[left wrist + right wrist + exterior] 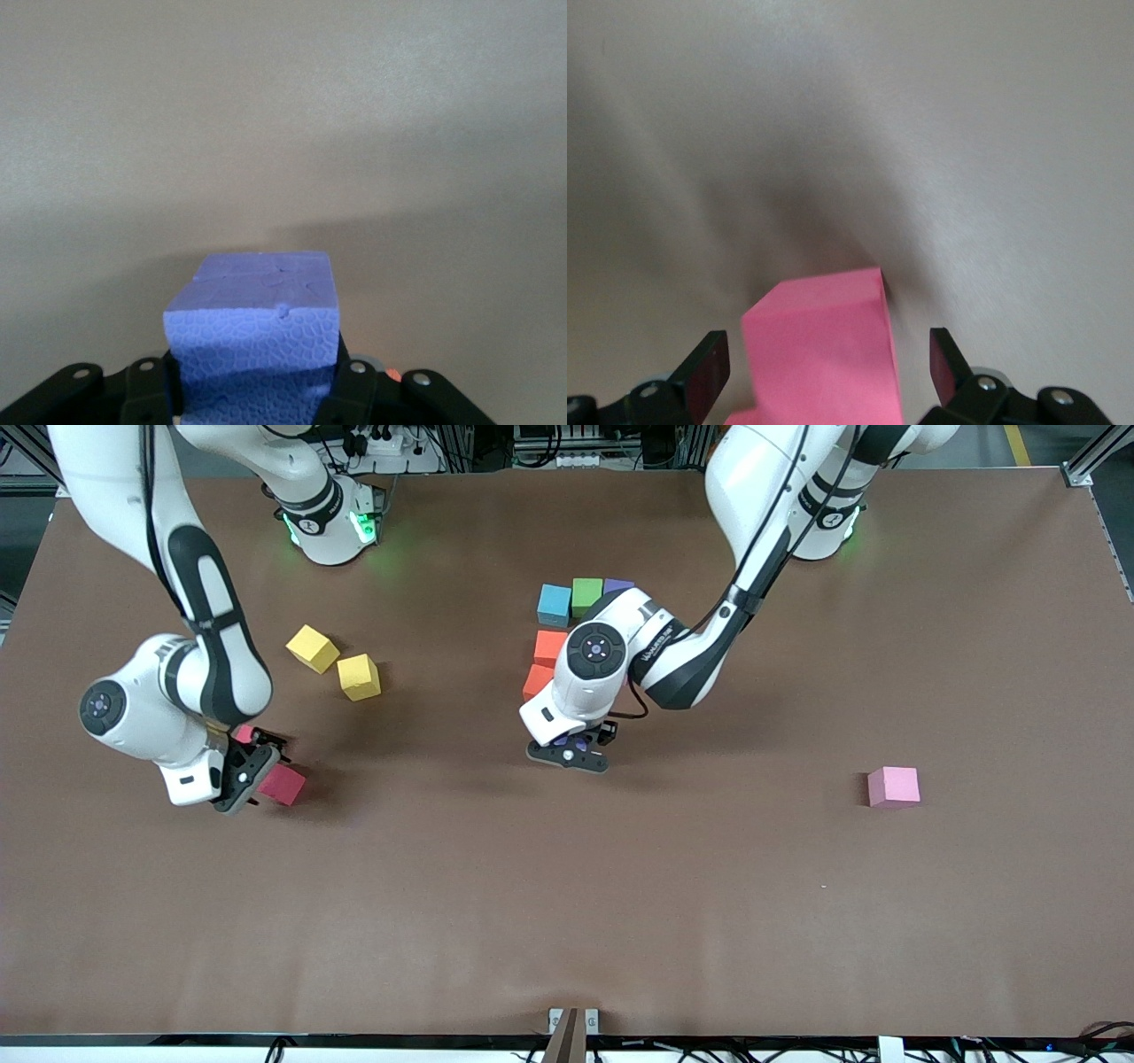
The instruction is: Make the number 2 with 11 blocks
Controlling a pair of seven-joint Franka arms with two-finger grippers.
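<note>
The deep pink block (822,359) is crooked between the open fingers of my right gripper. Next, I close the fingers on it while it's still crooked, and only then will I line them up with its sides (891,359).
My left gripper (574,751) is shut on a purple block (257,332) and hangs over the table beside the partly built number 2. That figure shows a cyan block (555,605), a green block (586,595), a purple block (617,586) and two orange blocks (550,646) (537,682); the left arm hides the rest. My right gripper (259,772) is open around a deep pink block (824,354) (283,784), with a gap on each side. A second pink block (244,733) peeks out beside it. Another pink block (893,786) lies alone toward the left arm's end.
Two yellow cubes (312,647) (358,677) lie toward the right arm's end, farther from the front camera than the right gripper. The brown table (567,903) stretches bare toward the front camera.
</note>
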